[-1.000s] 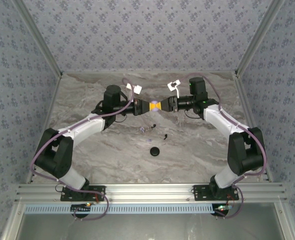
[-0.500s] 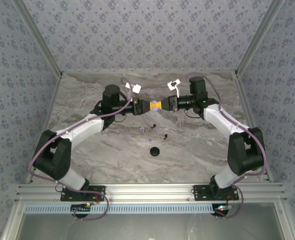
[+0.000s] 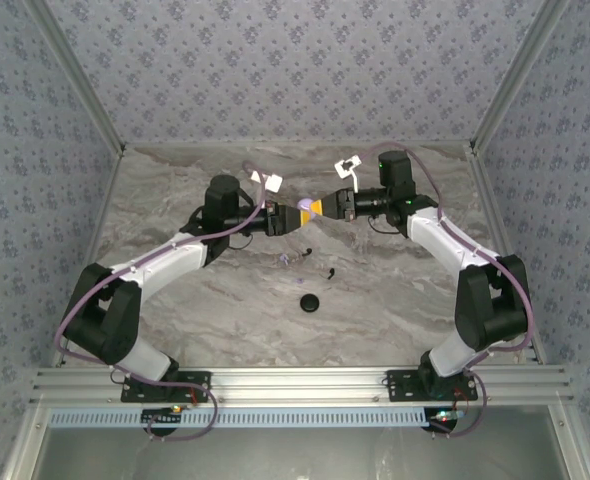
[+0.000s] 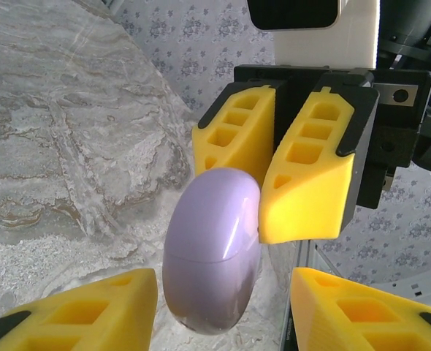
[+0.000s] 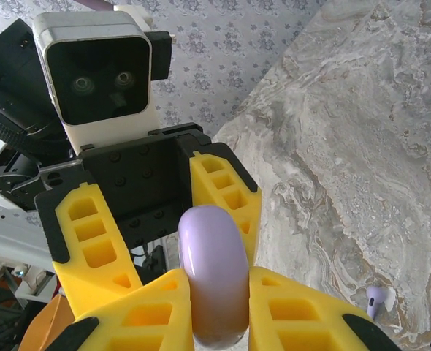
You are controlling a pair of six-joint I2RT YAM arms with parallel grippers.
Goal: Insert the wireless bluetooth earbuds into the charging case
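The closed charging case (image 5: 214, 270) is held tight by my right gripper. Next, my left gripper takes the case's loose end (image 4: 208, 296), so that my right gripper is left for the earbuds.
A closed, pale lavender charging case (image 3: 303, 215) hangs in the air above the back of the table. My right gripper (image 5: 215, 311) is shut on it, its yellow pads pressing both flat sides of the case (image 5: 214, 270). Facing it, my left gripper (image 4: 223, 300) stands open, with gaps between its fingers (image 4: 80, 311) and the case (image 4: 212, 256). On the table below lie a lavender earbud (image 3: 287, 260) and a black earbud (image 3: 328, 271). The lavender earbud (image 5: 377, 298) also shows at the bottom edge of the right wrist view.
A round black disc (image 3: 309, 303) lies on the marble table (image 3: 395, 300), nearer the arms' bases. A small dark piece (image 3: 305, 250) lies between the two earbuds. Patterned walls close in the back and both sides.
My left gripper has opened off the case and moved slightly toward the front. The right gripper has closed on the case, which stays in the air.
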